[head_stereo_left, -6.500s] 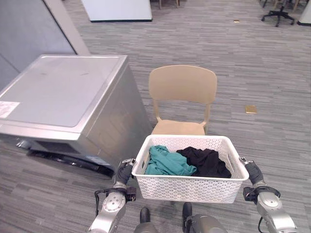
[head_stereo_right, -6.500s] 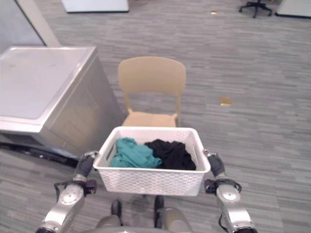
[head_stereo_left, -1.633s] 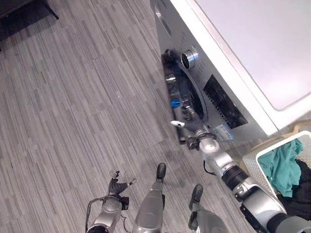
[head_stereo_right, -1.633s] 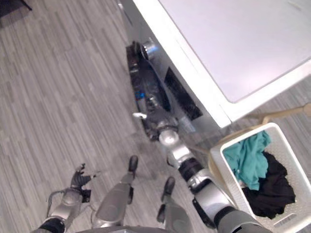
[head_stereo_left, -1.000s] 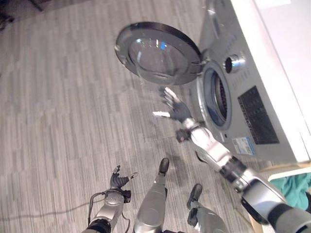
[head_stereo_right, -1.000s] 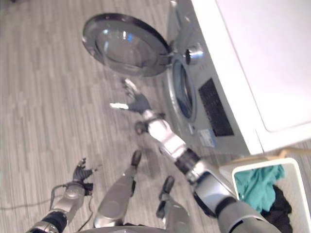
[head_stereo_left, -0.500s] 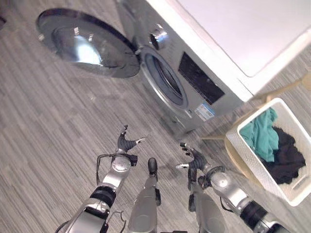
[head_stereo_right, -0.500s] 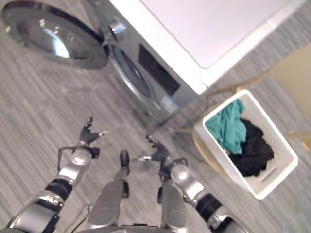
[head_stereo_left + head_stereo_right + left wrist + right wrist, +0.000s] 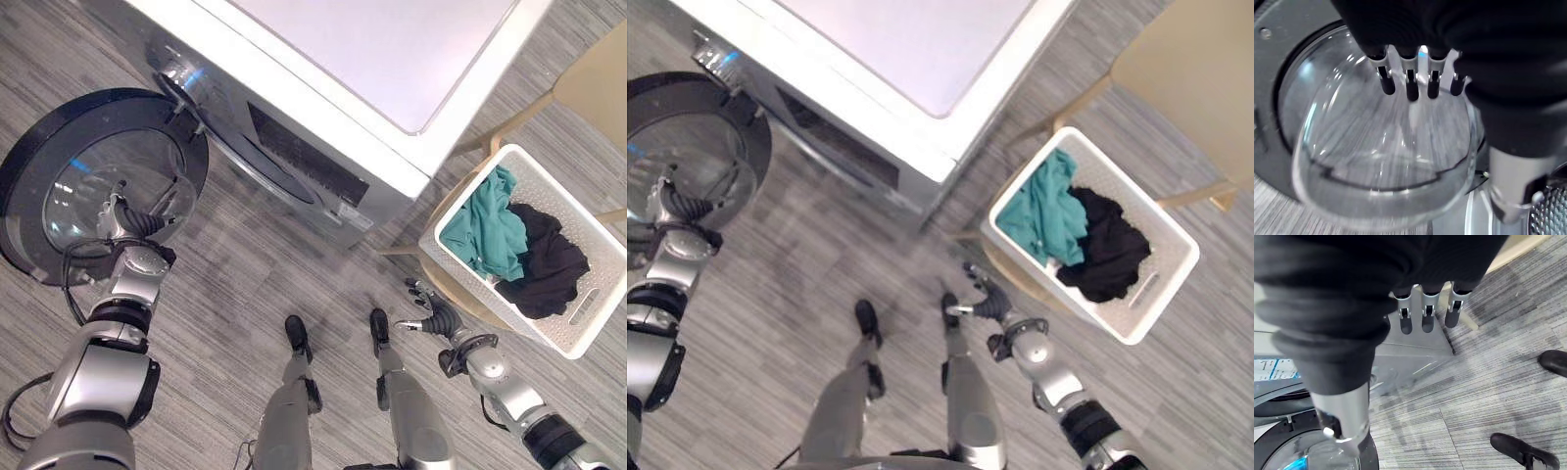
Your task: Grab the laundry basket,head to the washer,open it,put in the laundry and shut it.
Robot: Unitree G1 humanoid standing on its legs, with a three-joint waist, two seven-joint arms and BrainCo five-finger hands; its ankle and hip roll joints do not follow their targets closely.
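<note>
The teal cloth point(image 9: 485, 231) lies in a heap beside the black cloth along a clear border point(image 9: 519, 241), so only the teal cloth will come along when the robot carries it off.
The white laundry basket point(image 9: 594, 318) rests on a beige chair point(image 9: 588, 83) to the right of the washer point(image 9: 392, 49). A teal cloth point(image 9: 485, 230) and a black cloth point(image 9: 544, 269) lie in it. The washer's round glass door point(image 9: 93, 166) is swung wide open at the left. My left hand point(image 9: 132, 217) is open, held over the door's glass point(image 9: 1381, 142), with its fingers point(image 9: 1408, 88) straight. My right hand point(image 9: 436, 313) is open and empty, low beside the basket's near corner and apart from it; its fingers point(image 9: 1422, 316) point over the floor.
The washer's white top takes up the upper middle of the view, its grey front panel point(image 9: 294, 157) facing the floor. Grey striped floor point(image 9: 245, 284) lies between the open door and the chair.
The view has swung round, so the door sits at the left and the basket at the right. My left hand has come in front of the door's glass. My right hand, still open, has come near the basket.
</note>
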